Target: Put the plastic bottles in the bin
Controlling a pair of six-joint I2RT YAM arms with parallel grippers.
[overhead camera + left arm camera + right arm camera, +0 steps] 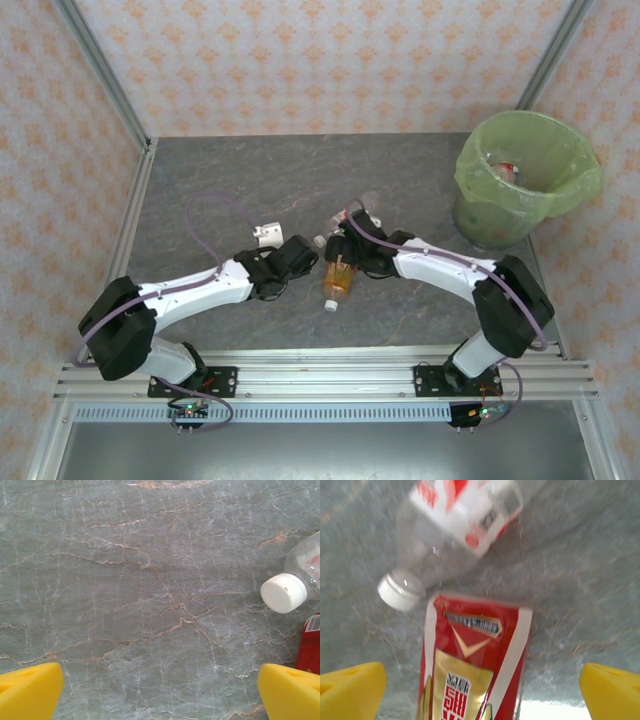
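Note:
The open fingers of my right gripper line up across the amber bottle's width (465, 687), so they should keep going down until they reach both sides of its red label (472, 642), and then close.
Two plastic bottles lie mid-table. One is an amber bottle (338, 280) with a red and gold label (475, 665). The other is a clear bottle (455, 525) with a red-white label and a white cap (398, 591). My right gripper (482, 692) is open, its yellow fingertips (612, 690) spread either side of the red-labelled bottle. My left gripper (160, 690) is open over bare table, the clear bottle's white cap (284, 592) to its right. In the top view the left gripper (300, 255) and right gripper (352, 240) face each other across the bottles. The bin (525, 180), lined in lime green, stands at the far right with bottles inside.
A small white camera mount sits on the arm just behind the left gripper. Metal frame posts and patterned walls close the table on three sides. A rail (320, 375) runs along the near edge by the arm bases.

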